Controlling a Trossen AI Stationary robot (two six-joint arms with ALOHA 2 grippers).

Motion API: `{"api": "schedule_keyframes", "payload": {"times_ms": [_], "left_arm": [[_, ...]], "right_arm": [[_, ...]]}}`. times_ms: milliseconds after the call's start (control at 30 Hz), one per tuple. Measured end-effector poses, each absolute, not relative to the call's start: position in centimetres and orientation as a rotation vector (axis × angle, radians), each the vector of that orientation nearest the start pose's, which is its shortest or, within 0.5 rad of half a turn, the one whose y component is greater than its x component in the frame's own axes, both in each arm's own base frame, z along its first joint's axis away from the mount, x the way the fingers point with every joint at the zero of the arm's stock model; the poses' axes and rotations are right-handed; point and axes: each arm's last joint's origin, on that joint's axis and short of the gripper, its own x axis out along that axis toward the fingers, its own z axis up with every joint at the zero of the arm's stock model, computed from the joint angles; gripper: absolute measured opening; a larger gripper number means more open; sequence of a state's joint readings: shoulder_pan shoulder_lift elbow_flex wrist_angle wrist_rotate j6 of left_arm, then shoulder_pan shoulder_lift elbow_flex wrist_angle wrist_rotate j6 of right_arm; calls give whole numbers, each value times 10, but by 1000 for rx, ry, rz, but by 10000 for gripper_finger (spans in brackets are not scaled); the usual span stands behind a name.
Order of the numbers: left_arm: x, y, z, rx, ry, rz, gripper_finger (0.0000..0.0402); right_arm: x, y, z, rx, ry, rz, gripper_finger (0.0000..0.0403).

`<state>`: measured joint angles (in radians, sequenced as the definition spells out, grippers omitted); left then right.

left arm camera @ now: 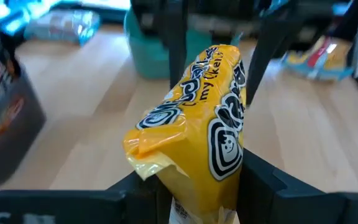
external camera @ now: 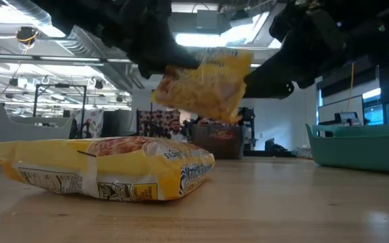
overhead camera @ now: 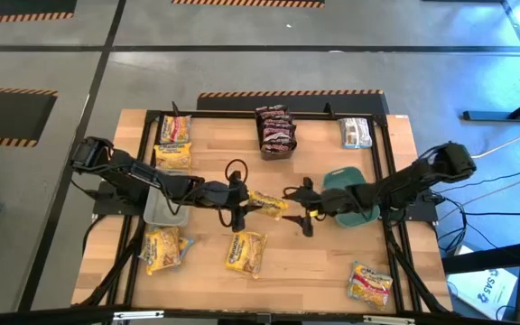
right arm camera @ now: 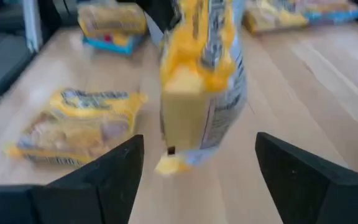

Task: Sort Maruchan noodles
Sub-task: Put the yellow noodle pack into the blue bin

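Observation:
My right gripper should rise, as it's level at the yellow packet's loose end (external camera: pixel 239 89), and grasp the packet's top edge (external camera: pixel 220 54) from above before going to the green dish.
A yellow Maruchan noodle packet (overhead camera: pixel 267 205) hangs above the table's middle, with my left gripper (overhead camera: pixel 245 203) shut on it. My right gripper (overhead camera: pixel 298 209) faces it from the right with its fingers open. In the right wrist view the packet (right arm camera: pixel 204 81) stands ahead of those fingers and apart from them. More yellow packets lie flat near the front (overhead camera: pixel 245 251) (overhead camera: pixel 165 248) (overhead camera: pixel 370 284) and at the far left (overhead camera: pixel 171 155). Dark red-orange packets (overhead camera: pixel 275 131) sit in a bin at the far middle. A silver-white packet (overhead camera: pixel 356 133) lies at the far right. My left gripper pinches the yellow packet between its two fingers (left arm camera: pixel 260 180) at the end of the packet toward the table's left (left arm camera: pixel 194 186). The fingers come nearly level from the left. The packet stands on edge and reaches out toward the right arm, lifted clear of the table (external camera: pixel 204 84).
A dark green dish (overhead camera: pixel 350 194) stands under the right arm. A clear grey bin (overhead camera: pixel 165 209) sits under the left arm. A black frame (overhead camera: pixel 391 181) runs around the wooden table. One yellow packet (external camera: pixel 107 169) lies close to the low camera.

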<state>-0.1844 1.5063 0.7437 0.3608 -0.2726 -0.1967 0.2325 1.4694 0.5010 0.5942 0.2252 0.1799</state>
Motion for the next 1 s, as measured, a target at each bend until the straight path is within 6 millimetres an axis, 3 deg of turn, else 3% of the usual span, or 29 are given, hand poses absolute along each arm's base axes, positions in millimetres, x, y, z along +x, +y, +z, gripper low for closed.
{"api": "schedule_keyframes", "payload": {"times_ms": [233, 500, 767, 1000], "left_arm": [[308, -48, 209, -107, 315, 170, 120], [309, -49, 211, -109, 297, 145, 120], [308, -49, 209, -87, 318, 148, 120], [307, -49, 207, -71, 342, 152, 120]], "right_arm": [[276, 59, 155, 114, 262, -42, 289], [291, 60, 165, 30, 222, -118, 289], [266, 53, 187, 0, 404, -151, 289], [243, 50, 225, 81, 351, -85, 289]]}}
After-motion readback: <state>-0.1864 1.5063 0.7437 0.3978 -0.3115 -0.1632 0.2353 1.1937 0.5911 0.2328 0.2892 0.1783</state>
